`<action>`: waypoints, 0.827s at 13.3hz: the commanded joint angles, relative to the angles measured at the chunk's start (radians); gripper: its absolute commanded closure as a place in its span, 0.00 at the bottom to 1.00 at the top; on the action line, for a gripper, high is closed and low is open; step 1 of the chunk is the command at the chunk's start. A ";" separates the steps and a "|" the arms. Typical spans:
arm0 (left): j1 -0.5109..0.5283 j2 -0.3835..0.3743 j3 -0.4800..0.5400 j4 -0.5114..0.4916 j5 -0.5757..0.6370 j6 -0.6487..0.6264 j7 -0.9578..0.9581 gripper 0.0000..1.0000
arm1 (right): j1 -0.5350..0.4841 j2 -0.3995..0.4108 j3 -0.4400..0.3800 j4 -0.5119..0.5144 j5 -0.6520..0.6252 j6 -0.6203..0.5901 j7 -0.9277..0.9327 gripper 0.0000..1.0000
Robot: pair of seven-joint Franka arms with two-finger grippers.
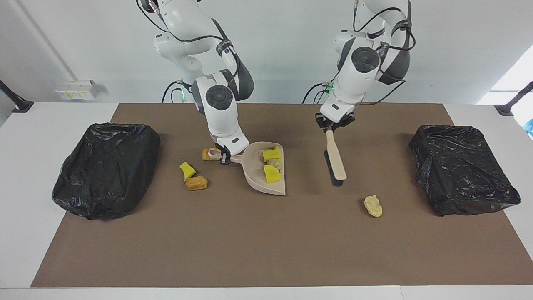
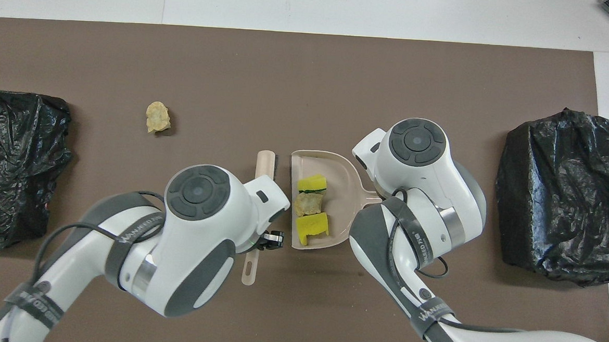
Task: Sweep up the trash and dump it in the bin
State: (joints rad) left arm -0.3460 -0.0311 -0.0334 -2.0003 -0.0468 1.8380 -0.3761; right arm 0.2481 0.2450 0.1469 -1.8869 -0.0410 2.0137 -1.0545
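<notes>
The brush is between the pale lump (image 2: 157, 118) and the dustpan, so next my left gripper moves the brush around to the lump's far side (image 2: 133, 117) and sweeps the lump in.
My right gripper (image 1: 225, 156) is shut on the handle of the beige dustpan (image 1: 255, 180), which rests on the brown mat. In the pan lie two yellow sponge chunks (image 1: 272, 154) (image 1: 271, 174) and a tan lump (image 1: 277, 163); they also show in the overhead view (image 2: 312, 182) (image 2: 312, 227) (image 2: 308, 204). My left gripper (image 1: 332, 126) is shut on the handle of the brush (image 1: 336, 160), held tilted, its black bristles low over the mat beside the pan's mouth. More trash lies loose: a yellow chunk (image 1: 187, 170), a brown lump (image 1: 196, 183), another brown lump (image 1: 205, 154) by the pan's handle, and a pale lump (image 1: 373, 206) (image 2: 157, 117).
Two bins lined with black bags stand on the mat, one at the right arm's end (image 1: 106, 168) (image 2: 564, 195), one at the left arm's end (image 1: 462, 168) (image 2: 13, 166). The brown mat (image 1: 266, 250) covers most of the white table.
</notes>
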 commanded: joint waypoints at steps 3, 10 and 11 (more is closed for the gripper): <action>0.263 0.086 -0.013 0.008 0.108 0.113 0.245 1.00 | -0.012 -0.012 0.008 0.015 0.018 -0.003 -0.032 1.00; 0.291 0.263 -0.020 0.066 0.180 0.219 0.319 1.00 | -0.018 -0.035 0.010 -0.004 -0.086 -0.109 -0.035 1.00; 0.273 0.263 -0.020 0.054 0.174 0.230 0.318 1.00 | -0.018 -0.036 0.010 -0.006 -0.085 -0.115 -0.036 1.00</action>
State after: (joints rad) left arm -0.0353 0.2309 -0.0589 -1.9354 0.1224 2.0475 -0.0575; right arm 0.2499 0.2336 0.1487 -1.8739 -0.1095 1.9171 -1.0565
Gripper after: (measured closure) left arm 0.731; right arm 0.687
